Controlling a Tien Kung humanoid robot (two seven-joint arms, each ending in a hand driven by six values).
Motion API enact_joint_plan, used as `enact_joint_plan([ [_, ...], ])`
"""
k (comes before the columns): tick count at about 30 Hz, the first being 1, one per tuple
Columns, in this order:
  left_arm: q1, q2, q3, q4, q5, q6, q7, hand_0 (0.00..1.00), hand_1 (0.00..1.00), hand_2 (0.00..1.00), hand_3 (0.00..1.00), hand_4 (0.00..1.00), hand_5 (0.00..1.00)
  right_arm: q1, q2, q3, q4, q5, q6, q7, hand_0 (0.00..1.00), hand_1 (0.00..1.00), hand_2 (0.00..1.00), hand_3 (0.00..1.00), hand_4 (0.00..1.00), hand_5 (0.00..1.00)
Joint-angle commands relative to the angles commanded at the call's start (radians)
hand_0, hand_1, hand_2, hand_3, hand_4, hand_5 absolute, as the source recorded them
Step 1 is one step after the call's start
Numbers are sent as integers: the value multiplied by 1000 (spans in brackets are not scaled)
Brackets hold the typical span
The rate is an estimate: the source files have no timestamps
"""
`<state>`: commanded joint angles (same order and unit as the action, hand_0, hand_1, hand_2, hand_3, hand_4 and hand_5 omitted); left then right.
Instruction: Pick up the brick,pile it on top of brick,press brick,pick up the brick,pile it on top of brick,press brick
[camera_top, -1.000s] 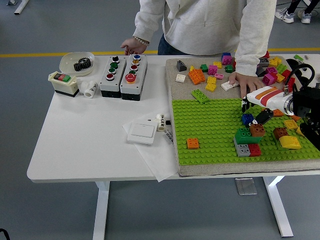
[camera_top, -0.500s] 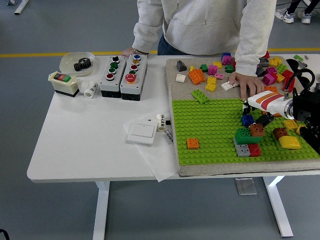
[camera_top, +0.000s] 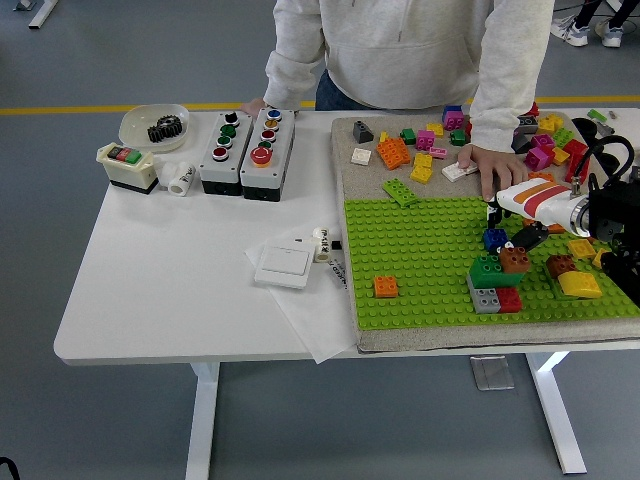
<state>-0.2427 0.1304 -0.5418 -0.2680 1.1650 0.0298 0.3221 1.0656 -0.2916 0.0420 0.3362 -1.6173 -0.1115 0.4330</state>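
I expect the blue brick (camera_top: 494, 239) to fill the step level when I pile it on the green brick (camera_top: 486, 264), which shows open studs beside the brown brick.
A small blue brick (camera_top: 494, 240) stands on the green baseplate (camera_top: 420, 250), just behind a stack: a green brick (camera_top: 488, 271) and a brown brick (camera_top: 515, 260) sit on a grey brick (camera_top: 486, 299) and a red brick (camera_top: 510, 299). My right hand (camera_top: 510, 226) reaches in from the right. Its black fingers are spread on either side of the blue brick, slightly above it, and I see no grip on it. The left arm is out of view. A person's hand (camera_top: 492, 166) rests flat on the mat just behind my hand.
An orange brick (camera_top: 386, 287) sits alone at the front left of the baseplate. A brown brick (camera_top: 560, 265) and a yellow brick (camera_top: 580, 285) lie near my wrist. Several loose bricks (camera_top: 420, 150) cover the mat at the back. Button boxes (camera_top: 247, 145) and a white switch (camera_top: 284, 266) are at the left.
My right hand has drawn slightly back to the right; the blue brick stays in place. The person's other hand has moved down behind the button boxes.
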Motion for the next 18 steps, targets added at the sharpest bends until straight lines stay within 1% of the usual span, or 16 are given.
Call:
enact_joint_plan([
  [1, 0, 0, 0, 0, 0, 0, 0, 764, 738, 748, 594, 661, 582, 0, 0, 0, 0, 0, 0, 0, 611, 597, 595, 531, 834, 444],
  [2, -1, 0, 0, 0, 0, 0, 0, 764, 738, 748, 594, 662, 582, 1, -1, 0, 0, 1, 0, -1, 584, 566, 578, 520, 778, 483],
  [13, -8, -1, 4, -1, -2, 0, -1, 764, 739, 748, 594, 662, 582, -3, -6, -4, -2, 0, 2, -5, 583, 561, 577, 520, 772, 491],
  [14, -8, -1, 4, -1, -1, 0, -1, 765, 739, 748, 594, 661, 582, -4, -6, -4, -3, 0, 3, -5, 584, 565, 580, 519, 797, 481],
  [18, -9, -1, 5, -1, -3, 0, -1, 765, 739, 748, 594, 661, 582, -3, -5, -3, -2, 0, 2, -5, 584, 565, 580, 519, 797, 481],
])
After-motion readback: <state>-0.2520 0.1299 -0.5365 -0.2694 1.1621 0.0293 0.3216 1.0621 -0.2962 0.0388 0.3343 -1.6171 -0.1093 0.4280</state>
